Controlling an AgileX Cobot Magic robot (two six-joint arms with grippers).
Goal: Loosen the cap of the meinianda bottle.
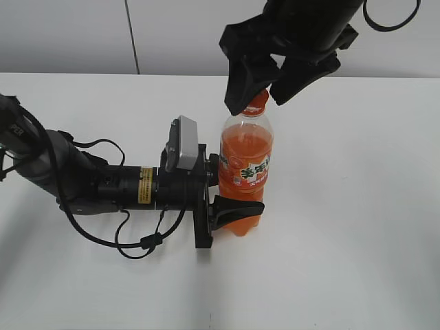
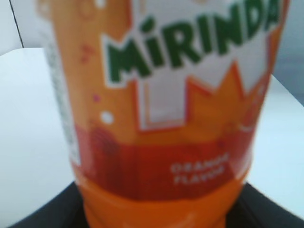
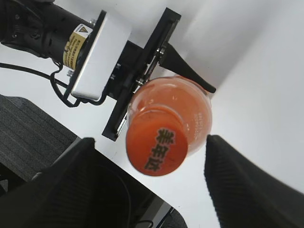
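Note:
My left gripper will keep holding the bottle's lower body, so the orange cap [image 1: 257,102] will come all the way off and the bottle will stay upright when I lift the cap.
The meinianda bottle [image 1: 245,168], full of orange drink, stands upright on the white table. Its label fills the left wrist view [image 2: 180,71]. My left gripper [image 1: 230,196] lies on its side and is shut on the bottle's lower body; its black fingers show at the bottom corners of the left wrist view [image 2: 156,213]. The orange cap [image 1: 258,104] with dark characters on top shows from above in the right wrist view [image 3: 156,147]. My right gripper [image 1: 265,86] hangs open over the cap, one finger on each side, with gaps to the cap [image 3: 152,185].
The left arm [image 1: 89,182] with its cables lies across the left of the white table [image 1: 357,220]. Its wrist camera box [image 1: 184,143] stands just left of the bottle. A wall runs behind the table.

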